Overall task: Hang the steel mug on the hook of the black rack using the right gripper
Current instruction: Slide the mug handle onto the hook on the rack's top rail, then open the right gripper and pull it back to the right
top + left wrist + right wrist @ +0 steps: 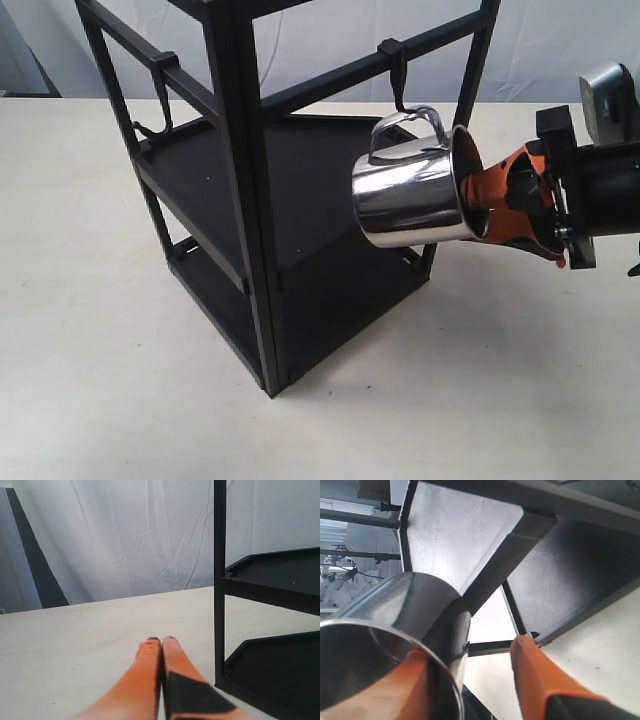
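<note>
The steel mug [408,195] will keep hanging sideways when the robot's right gripper pulls out, because the mug's handle loop [408,122] is around the hook's lower end.
The steel mug [410,195] lies on its side beside the black rack [243,180], handle up, mouth facing my right gripper [487,193]. Its handle loop [405,128] sits around the lower end of the slim hook [399,78] on the rack's cross rail. The right gripper is open. One orange finger [400,685] reaches inside the mug [415,615], and the other finger [540,675] stands apart outside the wall with a clear gap. My left gripper [161,640] is shut and empty, well above the table by a rack post [219,580].
A wider J hook [158,98] hangs on the rack's left rail. Two flat shelves [300,170] fill the frame. The pale table [100,350] stretches in front of and left of the rack. White curtain behind.
</note>
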`<state>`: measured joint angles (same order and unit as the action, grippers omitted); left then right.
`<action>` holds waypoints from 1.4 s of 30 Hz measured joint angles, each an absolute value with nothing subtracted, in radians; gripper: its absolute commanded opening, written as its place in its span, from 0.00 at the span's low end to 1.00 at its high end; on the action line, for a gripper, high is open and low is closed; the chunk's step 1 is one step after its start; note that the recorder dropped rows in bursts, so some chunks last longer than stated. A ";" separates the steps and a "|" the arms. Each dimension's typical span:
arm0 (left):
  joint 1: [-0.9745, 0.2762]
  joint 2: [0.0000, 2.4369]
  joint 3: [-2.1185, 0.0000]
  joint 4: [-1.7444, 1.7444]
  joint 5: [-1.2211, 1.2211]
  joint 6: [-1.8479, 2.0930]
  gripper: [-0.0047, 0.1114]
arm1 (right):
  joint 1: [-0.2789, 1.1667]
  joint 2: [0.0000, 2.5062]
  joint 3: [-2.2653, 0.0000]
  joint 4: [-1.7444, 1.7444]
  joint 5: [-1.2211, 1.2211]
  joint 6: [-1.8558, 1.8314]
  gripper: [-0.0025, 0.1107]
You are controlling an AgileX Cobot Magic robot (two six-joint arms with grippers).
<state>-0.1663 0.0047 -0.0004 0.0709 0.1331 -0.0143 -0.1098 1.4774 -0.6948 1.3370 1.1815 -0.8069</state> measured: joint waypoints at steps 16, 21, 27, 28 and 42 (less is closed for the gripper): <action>-0.166 0.005 0.000 0.071 0.133 -0.014 0.05 | -0.110 1.359 -0.695 1.270 1.189 -0.760 0.43; -0.166 0.005 0.000 0.071 0.133 -0.014 0.05 | -0.110 1.316 -0.695 1.198 1.179 -0.707 0.43; -0.166 0.005 0.000 0.071 0.133 -0.014 0.05 | -0.110 1.251 -0.695 1.116 1.156 -0.644 0.43; -0.166 0.005 0.000 0.071 0.133 -0.014 0.05 | -0.110 1.240 -0.695 1.098 1.155 -0.630 0.43; -0.166 0.005 0.000 0.071 0.133 -0.014 0.05 | -0.110 0.917 -0.695 0.906 1.194 -0.543 0.02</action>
